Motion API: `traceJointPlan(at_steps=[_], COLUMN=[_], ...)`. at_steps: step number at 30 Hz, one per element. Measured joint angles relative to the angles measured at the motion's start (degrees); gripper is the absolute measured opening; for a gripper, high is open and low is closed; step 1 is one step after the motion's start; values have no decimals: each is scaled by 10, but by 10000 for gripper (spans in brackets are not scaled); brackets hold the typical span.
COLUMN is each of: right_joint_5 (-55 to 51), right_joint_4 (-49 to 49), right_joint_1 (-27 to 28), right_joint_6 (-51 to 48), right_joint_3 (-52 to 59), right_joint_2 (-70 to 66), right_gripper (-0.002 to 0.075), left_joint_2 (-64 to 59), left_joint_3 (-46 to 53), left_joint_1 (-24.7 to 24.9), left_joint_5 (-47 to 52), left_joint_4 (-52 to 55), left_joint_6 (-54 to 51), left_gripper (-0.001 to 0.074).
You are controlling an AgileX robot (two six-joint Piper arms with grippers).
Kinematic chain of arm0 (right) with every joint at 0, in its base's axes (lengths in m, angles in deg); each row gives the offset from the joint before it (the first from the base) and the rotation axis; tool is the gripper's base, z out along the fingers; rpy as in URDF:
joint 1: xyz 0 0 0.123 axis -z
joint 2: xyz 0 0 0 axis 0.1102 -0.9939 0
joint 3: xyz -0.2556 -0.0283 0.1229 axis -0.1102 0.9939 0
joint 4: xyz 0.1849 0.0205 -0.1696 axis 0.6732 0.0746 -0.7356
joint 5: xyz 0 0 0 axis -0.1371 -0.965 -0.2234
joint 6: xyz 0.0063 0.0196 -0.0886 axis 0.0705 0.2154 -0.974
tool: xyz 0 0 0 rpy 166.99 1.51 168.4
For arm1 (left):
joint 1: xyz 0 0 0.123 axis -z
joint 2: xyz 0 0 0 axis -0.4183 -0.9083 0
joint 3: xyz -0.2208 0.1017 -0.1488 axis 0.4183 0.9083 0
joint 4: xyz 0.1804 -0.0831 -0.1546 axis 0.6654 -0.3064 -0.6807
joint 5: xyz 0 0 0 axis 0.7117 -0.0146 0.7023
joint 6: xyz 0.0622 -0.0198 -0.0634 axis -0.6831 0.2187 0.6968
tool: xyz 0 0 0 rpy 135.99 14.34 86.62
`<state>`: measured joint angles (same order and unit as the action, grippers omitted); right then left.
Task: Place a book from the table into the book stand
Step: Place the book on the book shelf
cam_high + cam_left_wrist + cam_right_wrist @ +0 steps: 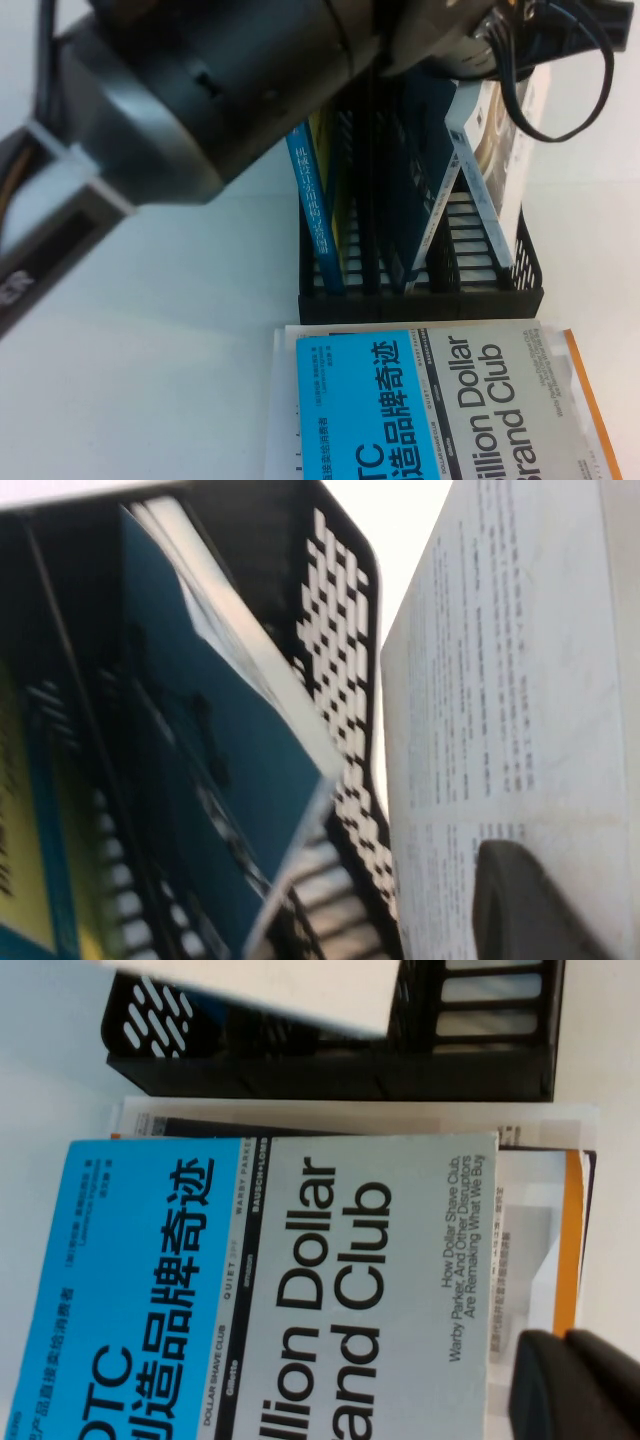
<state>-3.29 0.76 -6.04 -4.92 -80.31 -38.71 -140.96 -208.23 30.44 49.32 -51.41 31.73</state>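
Note:
The white book (485,195) is hanging upright over the open last slot (473,243) with its spine forward. My left gripper should now move it down until it touches the slot's bottom.
My left gripper (505,40) reaches in from the upper left and is shut on the white book (520,170). It holds the book upright at the right end of the black book stand (420,295), lower edge still raised above the stand. In the left wrist view one dark finger (530,910) presses on the book's printed white cover (500,680), next to the stand's perforated wall (340,660). My right gripper (575,1385) is shut and empty above the right edge of the stack of books. It does not show in the high view.
A blue-spined book (312,200) stands in a left slot and a teal-covered book (440,170) leans in the middle slots. The "Billion Dollar Brand Club" book (440,410) tops a stack in front of the stand, on the white table (150,350).

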Motion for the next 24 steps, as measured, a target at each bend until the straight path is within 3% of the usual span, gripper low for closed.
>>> traceJointPlan(at_steps=[10, 24], right_joint_5=[0, 0], right_joint_4=[-4, -6], right_joint_1=[0, 0], right_joint_6=[1, 1], right_joint_3=[0, 0], right_joint_2=[0, 0], right_gripper=[-3, -3], left_joint_2=[-42, -67], left_joint_3=[-33, -34], left_joint_1=[0, -13], left_joint_5=[8, -46], left_joint_4=[84, 93], left_joint_6=[41, 95], left_gripper=[97, 97])
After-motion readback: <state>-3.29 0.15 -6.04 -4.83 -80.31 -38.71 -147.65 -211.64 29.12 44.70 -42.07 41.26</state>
